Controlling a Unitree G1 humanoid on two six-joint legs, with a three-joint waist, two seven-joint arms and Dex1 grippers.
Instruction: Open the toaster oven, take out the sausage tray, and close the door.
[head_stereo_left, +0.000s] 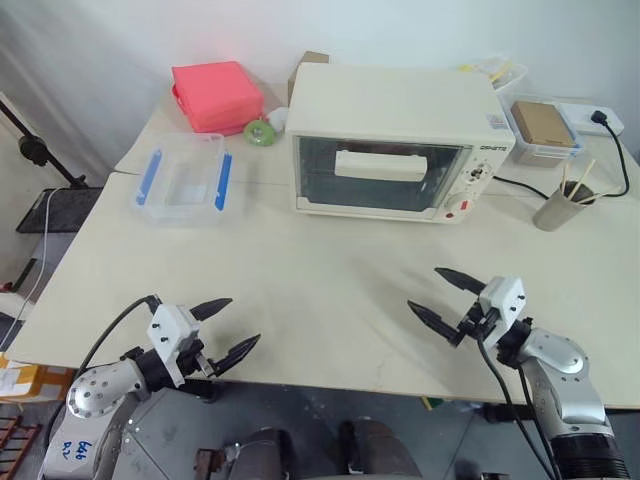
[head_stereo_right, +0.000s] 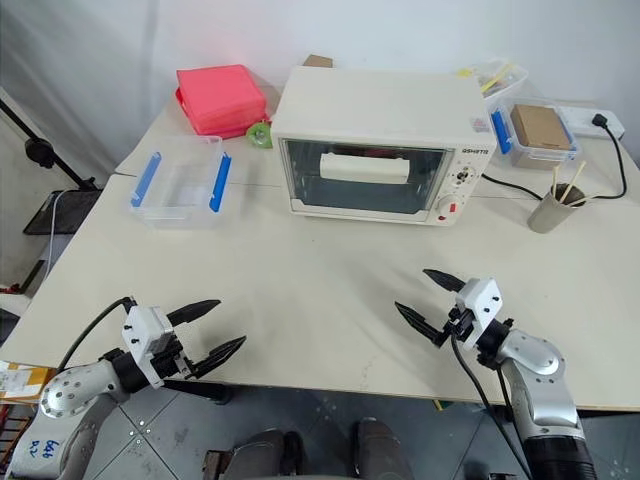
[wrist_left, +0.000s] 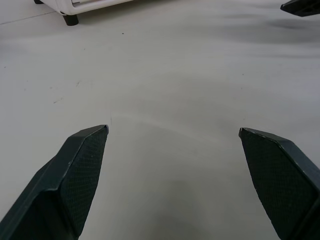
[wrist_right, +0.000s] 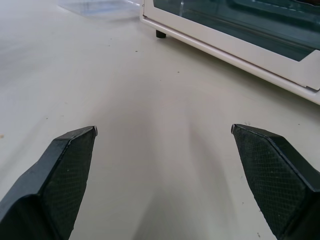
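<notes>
My gripper will swing the door down toward me when it opens the door, because the cream bar handle (head_stereo_left: 380, 166) runs across near the top of the glass door (head_stereo_left: 376, 194).
The cream-white toaster oven (head_stereo_left: 400, 110) stands at the back of the table, right of centre. Its glass door (head_stereo_left: 380, 175) is shut, with the cream bar handle (head_stereo_left: 380, 164) across it. The sausage tray is hidden from view. My left gripper (head_stereo_left: 232, 328) hovers open over the table's near left edge, nothing between its fingers. My right gripper (head_stereo_left: 437, 296) hovers open over the near right part of the table, also empty. Both are well short of the oven. The right wrist view looks at the oven's lower front edge (wrist_right: 235, 50).
A clear plastic box with blue clips (head_stereo_left: 183, 178) sits left of the oven. A pink case (head_stereo_left: 217, 96) and a green tape roll (head_stereo_left: 261, 133) lie behind it. Right of the oven are a cup with sticks (head_stereo_left: 558, 205), a lidded box (head_stereo_left: 543, 125) and a black cable (head_stereo_left: 618, 150).
</notes>
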